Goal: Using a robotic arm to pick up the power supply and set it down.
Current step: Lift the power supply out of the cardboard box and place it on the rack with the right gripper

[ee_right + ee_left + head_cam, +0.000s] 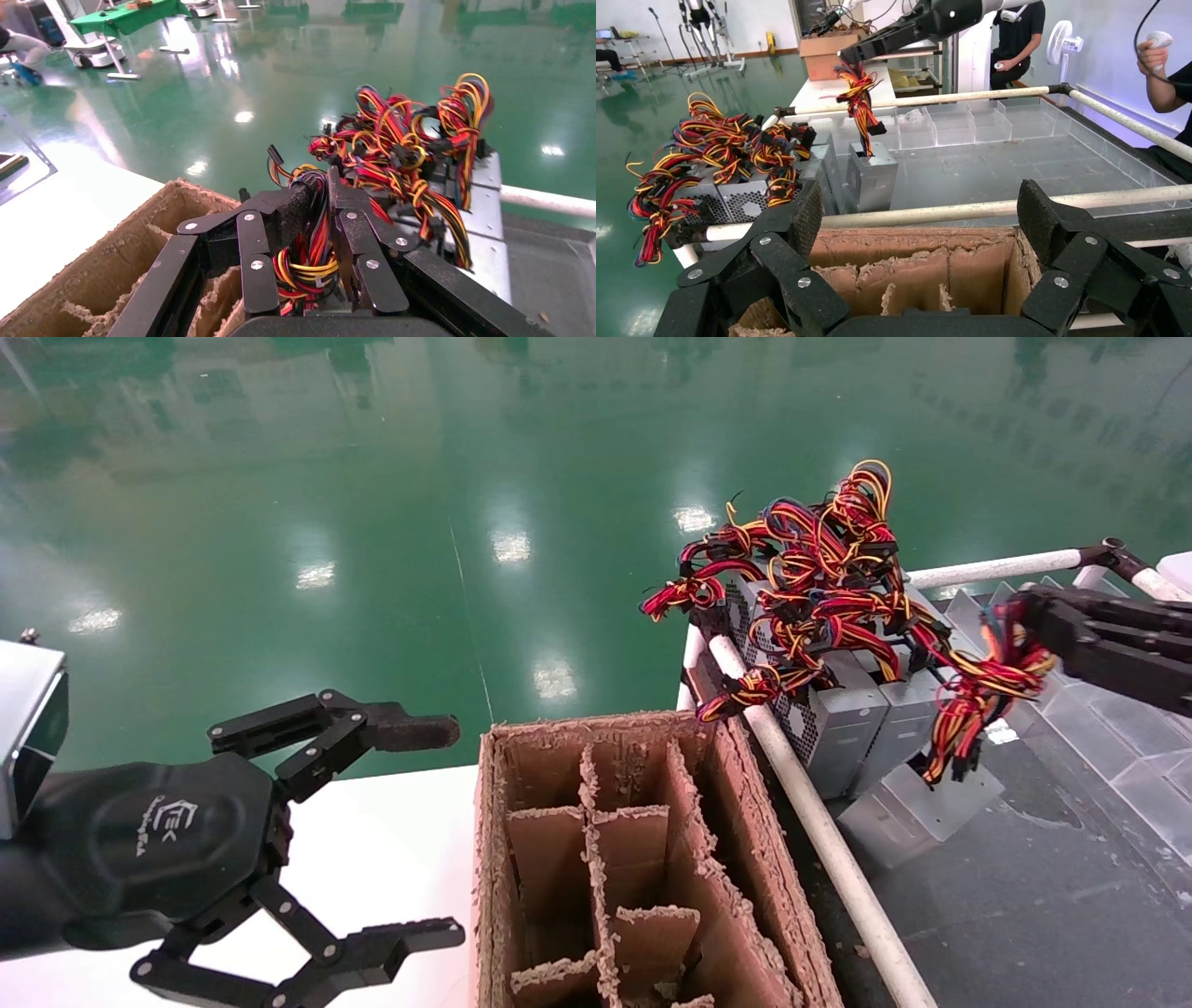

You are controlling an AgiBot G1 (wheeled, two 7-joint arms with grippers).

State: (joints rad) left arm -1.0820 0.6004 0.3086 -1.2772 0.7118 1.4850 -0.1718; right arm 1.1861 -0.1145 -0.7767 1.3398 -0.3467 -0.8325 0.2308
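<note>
My right gripper is holding the grey power supply (918, 812) upright beside its neighbours. It should keep moving the power supply toward the white rail (829, 829) until the power supply stands in the row.
My right gripper (1015, 617) reaches in from the right and is shut on a red, yellow and black wire bundle (987, 677). In the right wrist view the wires (306, 256) are pinched between the jaws of the right gripper (320, 189). The bundle drops to a grey power supply (917, 808), seen upright (872, 175) low in the dark tray; I cannot tell if it touches the floor. My left gripper (442, 831) hovers open over the white table beside the carton and holds nothing; its own view shows the left gripper (921, 217) facing the carton.
Several more grey power supplies (838, 714) with tangled wires (810, 561) lean against the white rail (819, 831). A brown carton with dividers (750, 845) stands between table and rail. Clear plastic bins (1117, 747) line the tray's far side. People are beyond the tray (1169, 77).
</note>
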